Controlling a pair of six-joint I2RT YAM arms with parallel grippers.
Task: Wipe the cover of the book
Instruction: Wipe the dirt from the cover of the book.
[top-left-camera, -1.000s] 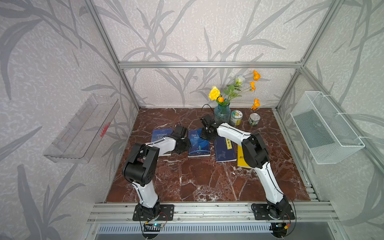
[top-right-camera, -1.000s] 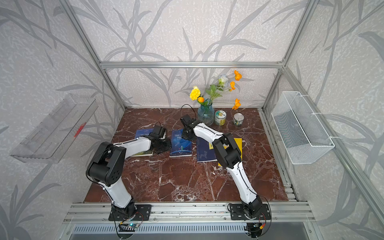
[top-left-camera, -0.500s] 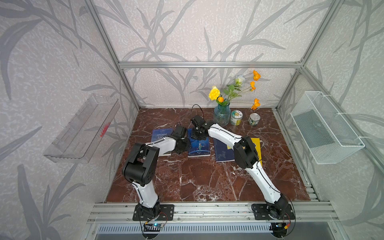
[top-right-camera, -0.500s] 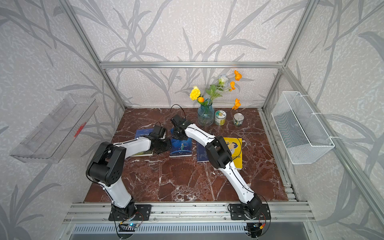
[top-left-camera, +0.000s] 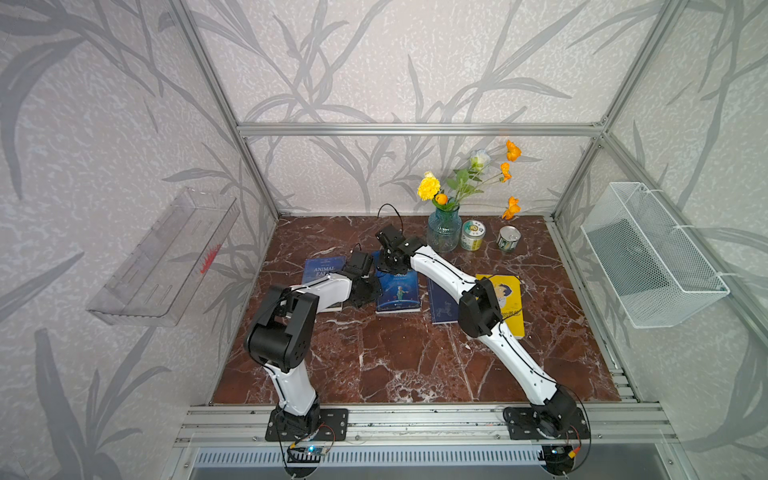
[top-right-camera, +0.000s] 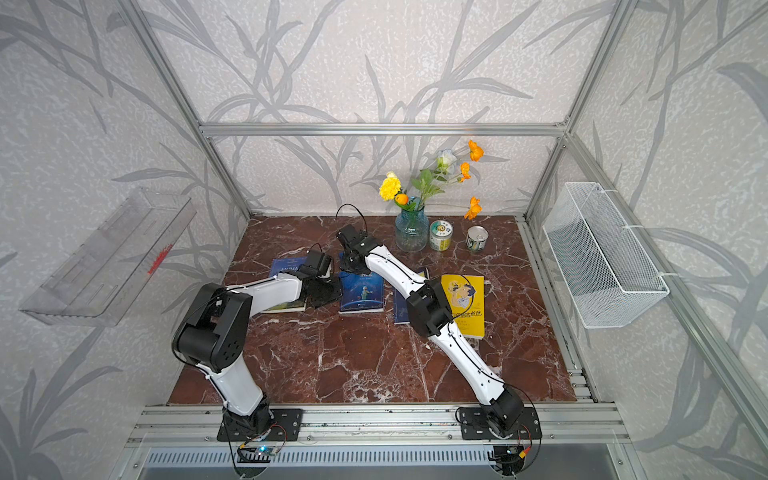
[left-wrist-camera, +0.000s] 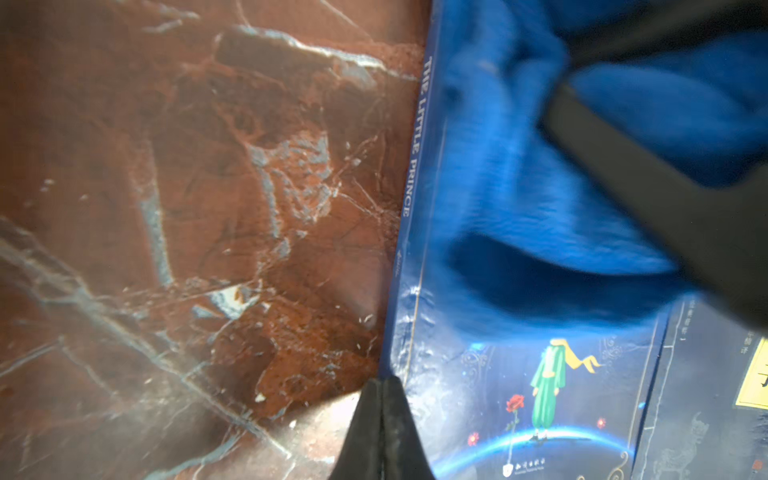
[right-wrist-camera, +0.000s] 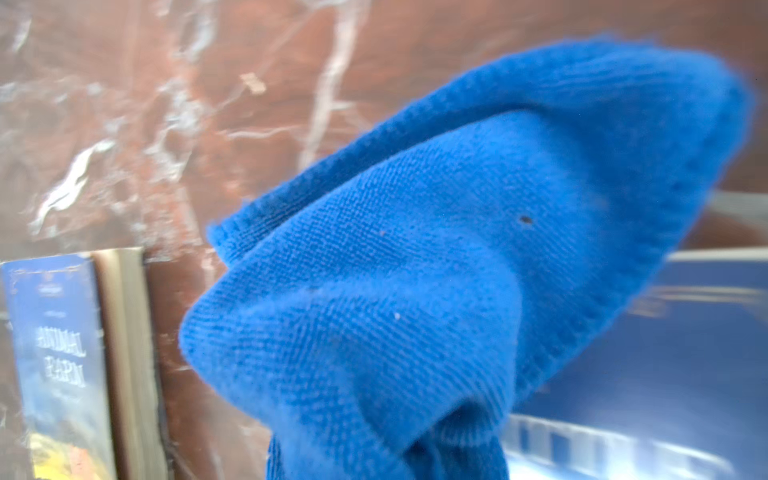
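Note:
I should wipe back toward the near end of the book (top-left-camera: 398, 305) with my right gripper, since the blue cloth is at the cover's far end (top-left-camera: 377, 256) with marble beyond.
The book (top-left-camera: 397, 293) (top-right-camera: 360, 293) is a dark blue "The Little Prince" lying flat on the marble floor. Its cover also shows in the left wrist view (left-wrist-camera: 519, 395) and the right wrist view (right-wrist-camera: 644, 353). My right gripper (top-left-camera: 388, 266) (top-right-camera: 349, 264) is shut on a blue cloth (right-wrist-camera: 436, 249) (left-wrist-camera: 519, 174), which rests on the far end of the cover. The cloth hides the right jaws. My left gripper (top-left-camera: 365, 291) (top-right-camera: 324, 291) (left-wrist-camera: 382, 384) is shut with nothing in it, its tips at the book's spine edge.
An "Animal Farm" book (top-left-camera: 322, 270) lies left of the left gripper. A dark blue book (top-left-camera: 442, 299) and a yellow book (top-left-camera: 507, 299) lie to the right. A flower vase (top-left-camera: 444, 228) and two cans (top-left-camera: 473, 235) (top-left-camera: 508, 238) stand behind. A wire basket (top-left-camera: 648, 257) hangs on the right wall.
The right gripper has carried the cloth leftward, from near the dark blue book onto the far end of the Little Prince book. The left arm has stayed put.

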